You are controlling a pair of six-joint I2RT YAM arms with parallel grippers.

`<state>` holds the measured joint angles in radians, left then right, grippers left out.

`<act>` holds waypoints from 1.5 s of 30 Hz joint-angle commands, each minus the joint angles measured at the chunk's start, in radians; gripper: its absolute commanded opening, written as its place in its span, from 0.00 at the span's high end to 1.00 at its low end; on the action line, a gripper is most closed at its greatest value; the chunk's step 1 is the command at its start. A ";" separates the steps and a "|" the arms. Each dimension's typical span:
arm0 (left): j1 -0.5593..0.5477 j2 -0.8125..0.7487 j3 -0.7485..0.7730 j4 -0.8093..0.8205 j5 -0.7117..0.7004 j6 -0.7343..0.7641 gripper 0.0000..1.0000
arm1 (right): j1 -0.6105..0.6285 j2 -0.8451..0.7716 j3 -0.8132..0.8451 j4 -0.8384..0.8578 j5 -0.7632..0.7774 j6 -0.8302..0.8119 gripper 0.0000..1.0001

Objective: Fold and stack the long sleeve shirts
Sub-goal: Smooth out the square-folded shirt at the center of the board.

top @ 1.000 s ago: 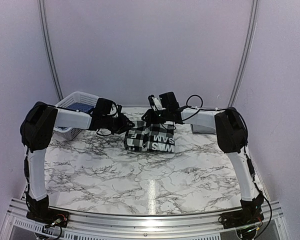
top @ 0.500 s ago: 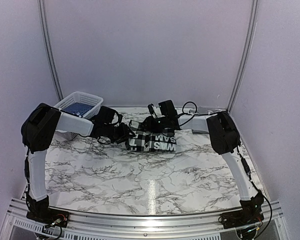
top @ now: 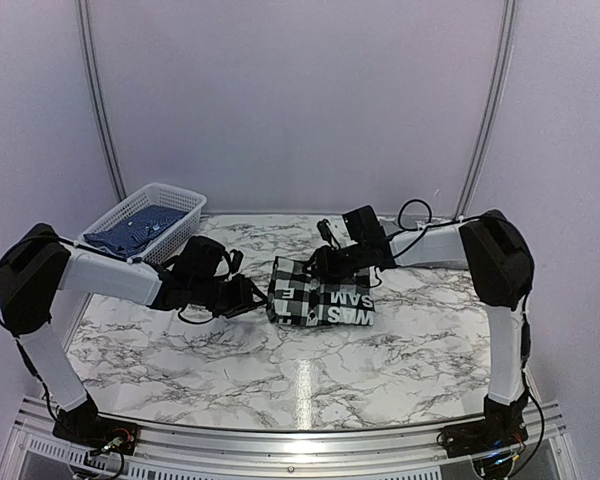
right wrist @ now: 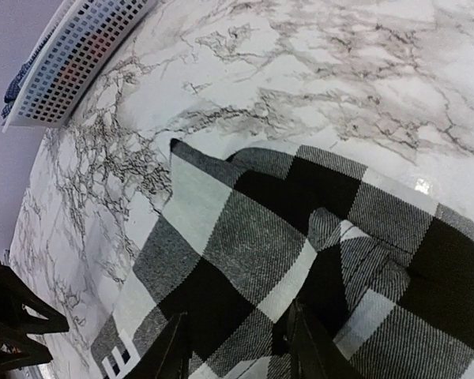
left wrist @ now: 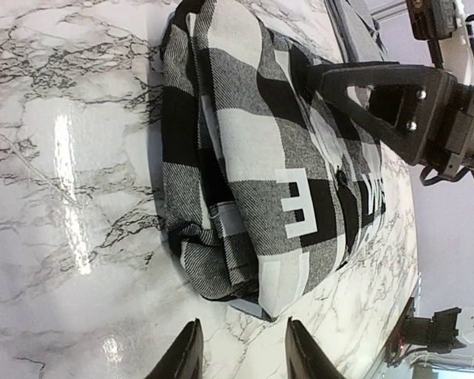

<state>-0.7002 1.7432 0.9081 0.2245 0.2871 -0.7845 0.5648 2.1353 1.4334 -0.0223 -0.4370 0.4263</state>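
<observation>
The bunched fold sticks out under the shirt's white-lettered layer, so with my left gripper I should grip the shirt's corner below the E and pull it straight.
One long sleeve shirt lies folded into a compact bundle mid-table, black-and-white check with white block letters across the checks. My left gripper sits low just off its left edge. In the left wrist view the shirt lies just ahead of the left gripper, which is open with only bare marble between its fingers. My right gripper hovers over the shirt's far edge. In the right wrist view the right gripper is open directly above the check cloth.
A white mesh basket holding blue cloth stands at the back left, also seen in the right wrist view as the basket. A grey folded cloth lies beyond the shirt near the right arm. The table is marble-patterned.
The shirt bundle has shifted nearer and slightly right. Both grippers have opened and let go of it. The left gripper has drawn back off the shirt's left edge.
</observation>
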 commanded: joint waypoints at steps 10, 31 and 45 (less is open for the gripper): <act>-0.045 0.059 -0.032 0.163 -0.008 0.081 0.89 | 0.079 -0.011 0.123 -0.083 0.050 -0.027 0.63; -0.068 0.160 -0.026 0.336 0.066 0.164 0.43 | 0.083 0.176 0.240 -0.098 0.018 -0.028 0.63; -0.071 0.191 0.017 0.376 0.128 0.151 0.44 | 0.074 0.170 0.199 -0.063 0.018 -0.021 0.64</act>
<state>-0.7658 1.8980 0.8745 0.5598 0.3737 -0.6426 0.6411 2.2890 1.6386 -0.1101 -0.4145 0.4103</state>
